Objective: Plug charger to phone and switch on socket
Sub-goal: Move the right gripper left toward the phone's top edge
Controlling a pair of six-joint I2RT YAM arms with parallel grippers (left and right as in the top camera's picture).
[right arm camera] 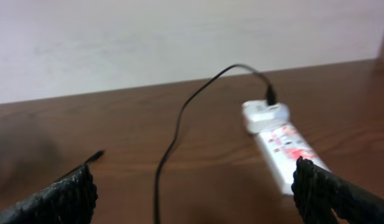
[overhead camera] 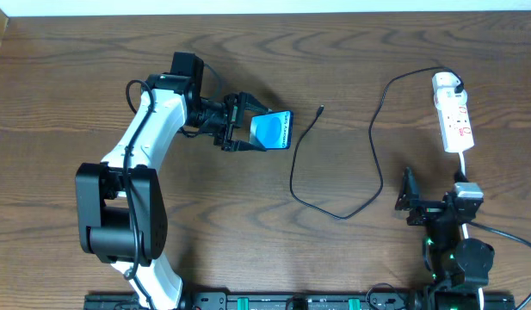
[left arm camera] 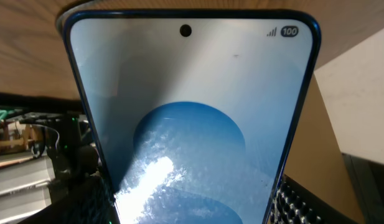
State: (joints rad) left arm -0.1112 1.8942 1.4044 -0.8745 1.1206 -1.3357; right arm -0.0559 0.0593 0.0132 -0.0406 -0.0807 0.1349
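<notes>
My left gripper leaves the phone's camera end sticking out free, so my right gripper should go on toward that end before its fingers close on it.
My left gripper is shut on the phone, a slim dark-blue-edged phone with a lit blue screen, held at the table's middle. The phone fills the left wrist view, between the jaws. The charger's thin black cable loops across the table, its small plug tip free to the right of the phone, its white plug head in the white power strip at the far right. My right gripper is open and empty, below the strip. The right wrist view shows the cable and the strip.
The power strip's thicker white cord runs down towards my right arm's base. The table's wooden top ends at a white wall at the far edge.
</notes>
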